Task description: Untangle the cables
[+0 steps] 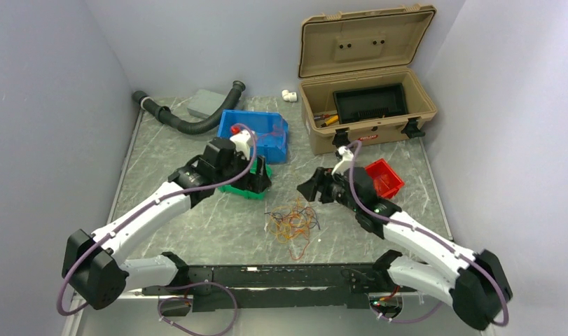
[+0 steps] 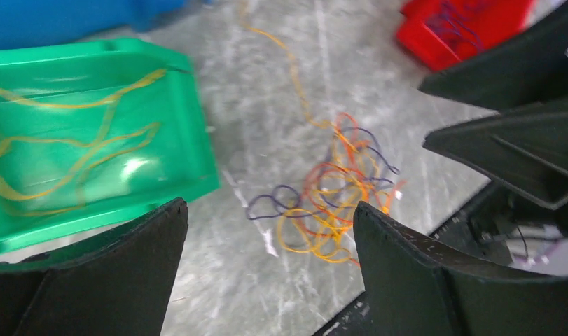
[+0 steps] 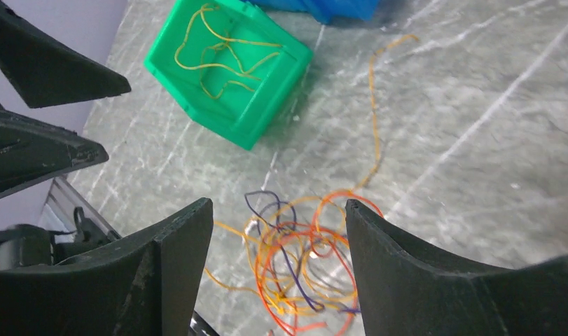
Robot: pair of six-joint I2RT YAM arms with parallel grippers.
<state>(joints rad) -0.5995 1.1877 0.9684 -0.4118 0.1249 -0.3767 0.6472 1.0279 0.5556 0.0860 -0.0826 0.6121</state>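
Observation:
My left gripper is about to pull the yellow cable [image 2: 282, 241], which winds through the pieces of orange cable [image 2: 363, 183], so the yellow cable will drag some orange cable along.
The cables [image 1: 293, 225] lie as a loose tangle of orange, yellow, red and purple strands on the table in front of the arm bases. My left gripper [image 1: 260, 176] hovers beside the green bin [image 1: 244, 187], open and empty. In the left wrist view the left gripper [image 2: 270, 206] frames part of the tangle [image 2: 337, 189]. Yellow cables [image 2: 71, 140] lie inside the green bin [image 2: 176, 133]. My right gripper [image 1: 310, 190] is open above the tangle's far side. The right gripper [image 3: 279, 203] holds nothing, and the tangle [image 3: 309, 266] lies below it.
A blue bin [image 1: 267, 136] stands behind the green one, and a red bin [image 1: 384, 176] sits by the right arm. An open tan toolbox [image 1: 368, 105] is at the back right. A black corrugated hose [image 1: 190, 122] and a grey block [image 1: 205, 103] are at the back left.

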